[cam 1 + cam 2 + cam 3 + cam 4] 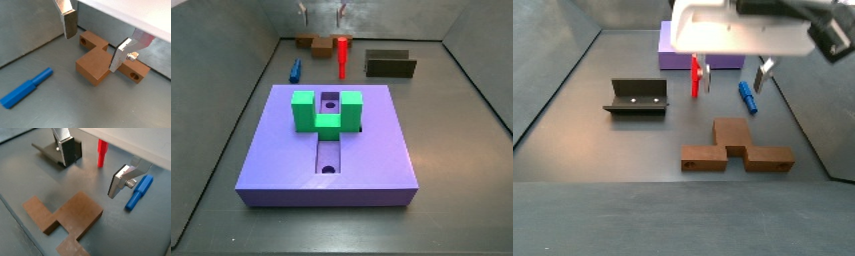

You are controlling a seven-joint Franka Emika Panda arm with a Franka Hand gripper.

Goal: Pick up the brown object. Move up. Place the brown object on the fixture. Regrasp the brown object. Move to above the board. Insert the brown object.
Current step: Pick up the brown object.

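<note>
The brown object's bar will line up along the lilac board's long groove (329,156), stem up, when the robot inserts it, because the groove has round holes.
The brown object (93,65) is a mid-brown T-shaped piece with round holes near the ends of its bar. It lies flat on the grey floor and shows in a side view (734,152), in a wrist view (67,215), and at the far end in a side view (309,43). My gripper (92,52) hangs above it, open and empty, with one finger on each side and clear of it; it also shows in a side view (731,90). The fixture (636,97) stands apart on the floor. The lilac board (372,150) carries a green block (326,110).
A red peg (695,78) stands upright between the fixture and the gripper. A blue peg (748,97) lies on the floor beside the brown object. Grey walls enclose the floor on all sides.
</note>
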